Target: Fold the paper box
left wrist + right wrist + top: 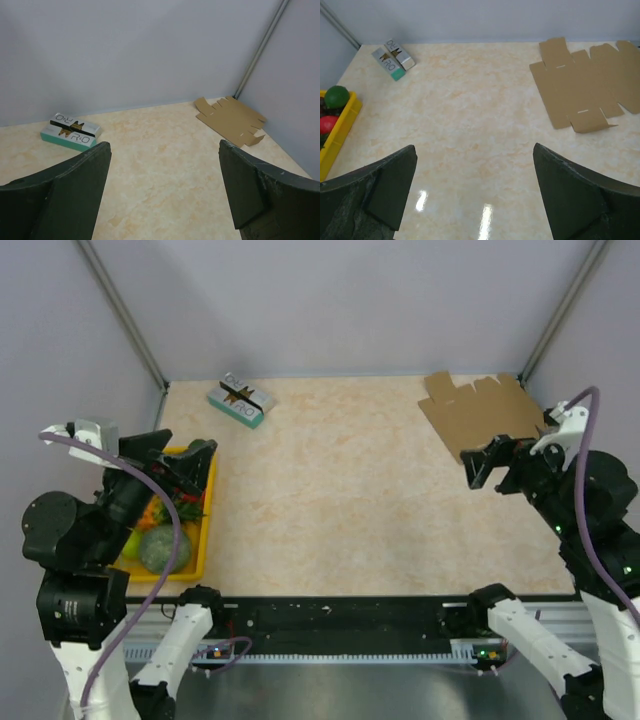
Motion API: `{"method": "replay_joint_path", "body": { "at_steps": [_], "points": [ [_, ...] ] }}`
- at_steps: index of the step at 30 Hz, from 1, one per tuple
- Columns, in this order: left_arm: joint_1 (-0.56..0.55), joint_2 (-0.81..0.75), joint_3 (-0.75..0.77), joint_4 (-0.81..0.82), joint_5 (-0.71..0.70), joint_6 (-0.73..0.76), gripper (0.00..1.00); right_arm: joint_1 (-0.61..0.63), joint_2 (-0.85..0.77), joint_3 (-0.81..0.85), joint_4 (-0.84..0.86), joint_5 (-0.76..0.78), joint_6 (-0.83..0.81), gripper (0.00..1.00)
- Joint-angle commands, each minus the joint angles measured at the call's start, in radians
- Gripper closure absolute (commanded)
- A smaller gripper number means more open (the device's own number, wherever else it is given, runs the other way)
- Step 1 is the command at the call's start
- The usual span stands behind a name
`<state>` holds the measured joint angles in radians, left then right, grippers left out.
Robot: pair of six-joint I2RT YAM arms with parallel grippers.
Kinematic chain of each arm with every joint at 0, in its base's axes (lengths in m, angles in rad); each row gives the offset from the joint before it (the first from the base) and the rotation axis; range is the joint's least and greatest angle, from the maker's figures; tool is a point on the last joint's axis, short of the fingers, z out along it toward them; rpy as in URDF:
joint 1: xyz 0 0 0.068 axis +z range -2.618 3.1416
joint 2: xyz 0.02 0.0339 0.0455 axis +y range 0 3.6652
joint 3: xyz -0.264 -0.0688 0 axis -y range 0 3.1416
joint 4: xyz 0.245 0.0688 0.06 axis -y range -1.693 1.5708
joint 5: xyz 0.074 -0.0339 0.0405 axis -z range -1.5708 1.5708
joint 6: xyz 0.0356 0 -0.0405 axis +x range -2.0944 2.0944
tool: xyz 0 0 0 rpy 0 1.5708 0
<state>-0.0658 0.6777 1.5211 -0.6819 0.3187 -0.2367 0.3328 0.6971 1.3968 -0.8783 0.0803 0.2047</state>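
Observation:
My right gripper is open and still well away from the paper box's near flap point(588, 119), which tilts up. I should keep reaching for its raised edge point(606, 127) until the fingers pinch it.
The paper box point(478, 412) is a flat brown cardboard die-cut sheet with tabs, lying unfolded at the far right corner of the table. It also shows in the left wrist view point(231, 120) and the right wrist view point(585, 90). My right gripper point(490, 462) is open and empty, hovering still well away from the sheet's near edge. In its own view the right gripper point(475, 165) has its jaws wide apart. My left gripper point(180, 462) is open and empty above the yellow tray, far from the sheet. Its own view shows the left gripper point(165, 165) with jaws wide apart.
A yellow tray point(205, 530) with fruit stands at the left edge; it also shows in the right wrist view point(340, 127). A small teal-and-white printed box point(241, 401) lies at the far left. Grey walls and metal posts enclose the table.

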Motion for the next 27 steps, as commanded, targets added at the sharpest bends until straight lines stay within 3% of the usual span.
{"method": "replay_joint_path", "body": {
  "at_steps": [1, 9, 14, 19, 23, 27],
  "points": [
    [0.004, 0.017, -0.045, 0.064, 0.051, -0.024, 0.08, -0.009, 0.097, -0.082, 0.090, -0.060, 0.039, 0.01],
    [0.004, -0.003, -0.183, 0.056, 0.122, -0.044, 0.09, -0.053, 0.395, -0.153, 0.220, -0.101, 0.093, 0.01],
    [0.004, -0.043, -0.312, 0.048, 0.171, -0.047, 0.09, -0.268, 0.499, -0.347, 0.488, -0.374, 0.316, 0.01],
    [0.003, -0.086, -0.447, 0.114, 0.267, -0.113, 0.10, -0.460, 0.568, -0.488, 0.683, -0.387, 0.427, 0.04],
    [-0.008, -0.090, -0.516, 0.168, 0.359, -0.165, 0.13, -0.642, 0.613, -0.651, 0.921, -0.484, 0.567, 0.07],
    [-0.032, -0.089, -0.556, 0.188, 0.376, -0.174, 0.14, -0.701, 0.732, -0.550, 0.799, -0.352, 0.536, 0.11]
  ]
}}
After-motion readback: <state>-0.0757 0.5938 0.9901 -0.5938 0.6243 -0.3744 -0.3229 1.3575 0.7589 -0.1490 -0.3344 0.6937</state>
